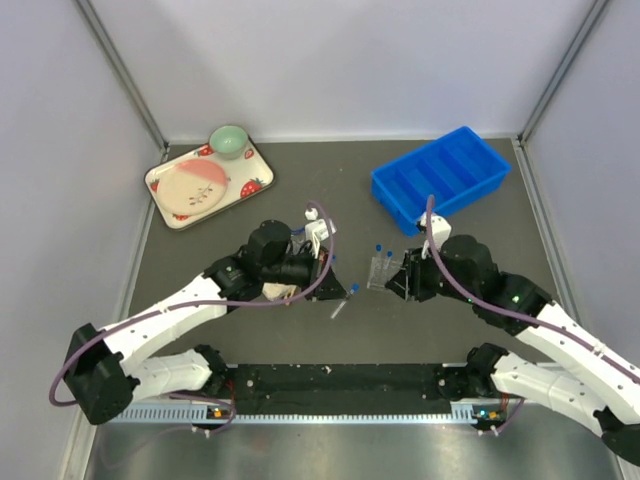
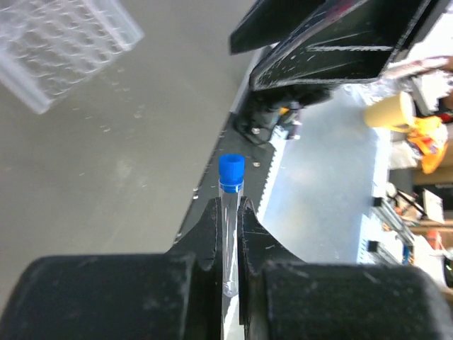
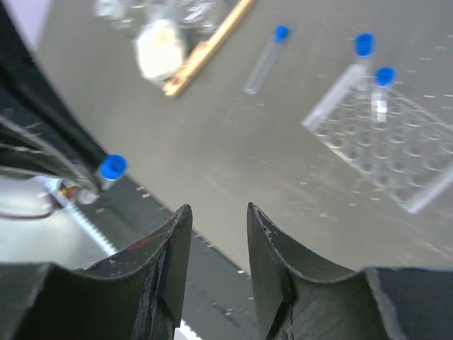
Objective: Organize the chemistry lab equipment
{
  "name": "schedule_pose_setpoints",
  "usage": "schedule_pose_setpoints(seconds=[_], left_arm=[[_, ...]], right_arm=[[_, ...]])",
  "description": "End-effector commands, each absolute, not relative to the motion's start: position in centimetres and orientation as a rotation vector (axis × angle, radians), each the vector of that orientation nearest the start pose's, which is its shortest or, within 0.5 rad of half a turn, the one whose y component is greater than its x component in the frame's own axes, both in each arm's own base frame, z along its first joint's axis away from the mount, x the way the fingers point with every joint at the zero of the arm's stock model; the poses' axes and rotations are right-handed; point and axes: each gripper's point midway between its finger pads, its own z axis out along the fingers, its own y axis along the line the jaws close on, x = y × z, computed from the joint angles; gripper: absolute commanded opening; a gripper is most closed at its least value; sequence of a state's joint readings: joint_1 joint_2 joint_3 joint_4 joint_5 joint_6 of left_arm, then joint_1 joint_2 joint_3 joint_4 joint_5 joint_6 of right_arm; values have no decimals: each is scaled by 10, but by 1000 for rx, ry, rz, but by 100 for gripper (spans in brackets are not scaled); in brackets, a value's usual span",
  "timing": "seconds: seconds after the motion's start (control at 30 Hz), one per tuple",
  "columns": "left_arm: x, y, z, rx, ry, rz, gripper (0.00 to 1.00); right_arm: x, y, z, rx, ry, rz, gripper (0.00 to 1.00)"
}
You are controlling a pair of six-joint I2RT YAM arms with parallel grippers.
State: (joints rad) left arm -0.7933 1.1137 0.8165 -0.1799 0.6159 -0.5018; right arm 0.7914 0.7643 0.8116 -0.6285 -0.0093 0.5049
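Observation:
I can see the held tube's blue cap sticking out past my left gripper. My open right gripper should keep nearing that cap until its fingers straddle it.
My left gripper is shut on a clear test tube with a blue cap, held above the table; in the top view it is left of the clear tube rack. The rack holds two blue-capped tubes. Another capped tube lies loose on the table left of the rack and shows in the right wrist view. My right gripper is open and empty, just right of the rack. The held tube's cap shows at the left of the right wrist view.
A blue divided bin stands at the back right. A tray with a plate and a green bowl is at the back left. A wooden tool lies beside a separate pale object near the left arm.

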Motion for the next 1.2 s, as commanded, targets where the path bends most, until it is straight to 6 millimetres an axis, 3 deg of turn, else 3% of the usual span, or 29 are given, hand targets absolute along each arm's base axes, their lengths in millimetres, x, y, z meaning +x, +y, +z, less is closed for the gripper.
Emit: schedule_pose_setpoints(seconds=[0.0, 0.33, 0.7, 1.17], left_arm=[[108, -320, 266, 899, 1833, -1685, 0], [82, -311, 301, 965, 1640, -1842, 0], [77, -309, 305, 978, 1617, -1858, 0], [75, -308, 307, 985, 1601, -1864, 0]], right_arm=[[137, 236, 254, -431, 2082, 1124, 38], [107, 258, 295, -504, 1912, 1431, 39], [87, 270, 330, -568, 1801, 1545, 40], [83, 278, 336, -589, 1771, 1568, 40]])
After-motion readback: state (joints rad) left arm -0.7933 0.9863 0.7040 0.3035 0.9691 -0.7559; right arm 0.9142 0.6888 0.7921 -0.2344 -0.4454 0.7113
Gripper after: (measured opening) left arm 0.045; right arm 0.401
